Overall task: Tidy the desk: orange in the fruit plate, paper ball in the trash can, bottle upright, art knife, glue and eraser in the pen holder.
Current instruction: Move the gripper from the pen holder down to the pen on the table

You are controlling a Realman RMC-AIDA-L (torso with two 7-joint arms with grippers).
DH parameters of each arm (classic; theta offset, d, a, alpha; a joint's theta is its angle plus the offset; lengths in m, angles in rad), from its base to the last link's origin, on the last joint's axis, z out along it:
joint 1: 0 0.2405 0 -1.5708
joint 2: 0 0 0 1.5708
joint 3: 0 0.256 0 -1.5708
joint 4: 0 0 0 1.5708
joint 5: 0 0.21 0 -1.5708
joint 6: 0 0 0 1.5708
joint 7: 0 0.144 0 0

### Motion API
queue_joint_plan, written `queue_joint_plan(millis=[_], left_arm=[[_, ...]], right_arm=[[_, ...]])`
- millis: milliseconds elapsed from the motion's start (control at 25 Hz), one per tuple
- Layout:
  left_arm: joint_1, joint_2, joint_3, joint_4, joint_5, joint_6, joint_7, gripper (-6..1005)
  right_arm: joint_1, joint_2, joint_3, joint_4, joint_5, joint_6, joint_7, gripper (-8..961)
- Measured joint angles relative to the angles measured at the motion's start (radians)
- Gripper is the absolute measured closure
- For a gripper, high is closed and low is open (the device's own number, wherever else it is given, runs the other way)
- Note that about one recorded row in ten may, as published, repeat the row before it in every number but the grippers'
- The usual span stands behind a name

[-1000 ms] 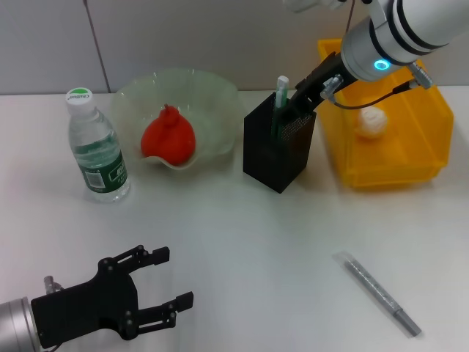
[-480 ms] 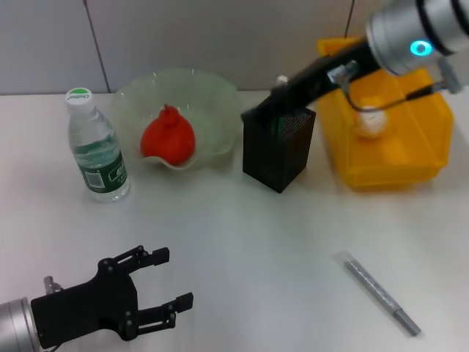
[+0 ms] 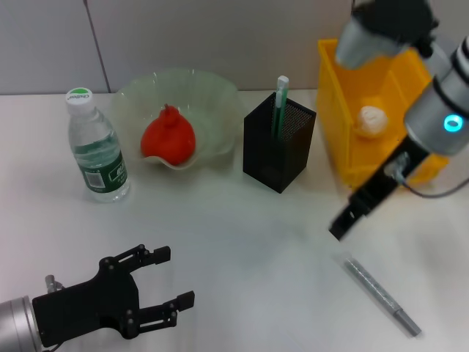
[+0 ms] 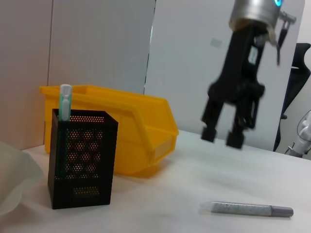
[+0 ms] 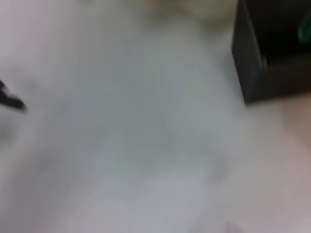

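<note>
The art knife (image 3: 382, 295) lies clear of the pen holder, so I should keep lowering my right gripper's open fingers until they are on both sides of the knife's half (image 3: 368, 279) nearer to the trash can.
The orange (image 3: 169, 137) lies in the pale green fruit plate (image 3: 214, 92). The bottle (image 3: 94, 146) stands upright at the left. A green glue stick (image 3: 279, 103) pokes out of the black mesh pen holder (image 3: 280, 149), also seen in the left wrist view (image 4: 81, 163). The paper ball (image 3: 371, 120) rests in the yellow trash can (image 3: 388, 167). The grey art knife (image 3: 378, 293) lies flat on the table. My right gripper (image 3: 341, 224) hangs open and empty just above and behind the knife (image 4: 249, 209). My left gripper (image 3: 176, 277) stays open at the near left. The eraser is out of view.
White table (image 3: 242, 242) with a grey wall behind it. The trash can (image 4: 127, 130) stands close beside the pen holder. The right wrist view is blurred and shows only a corner of the pen holder (image 5: 272, 53) over the table.
My right gripper has left the pen holder and swung down and to the right, ending above the table near the art knife. The left arm has not moved.
</note>
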Motion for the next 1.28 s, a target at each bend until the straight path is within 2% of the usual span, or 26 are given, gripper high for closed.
queue_joint_plan(millis=[160, 320, 880, 1280], left_arm=[[-0.001, 0.000, 0.000, 0.000, 0.000, -0.001, -0.003, 152], [-0.001, -0.002, -0.001, 0.001, 0.000, -0.005, -0.003, 152], [0.001, -0.011, -0.001, 0.000, 0.000, -0.014, -0.003, 152], [0.000, -0.011, -0.001, 0.000, 0.000, -0.014, -0.001, 152]], right_arm=[[0.002, 0.003, -0.083, 0.059, -0.037, 0.015, 0.032, 201], [0.003, 0.005, -0.122, 0.106, -0.046, 0.043, 0.042, 208], [0.003, 0.008, -0.213, 0.222, -0.050, 0.132, 0.041, 232], [0.006, 0.009, -0.223, 0.265, -0.051, 0.166, 0.042, 249]])
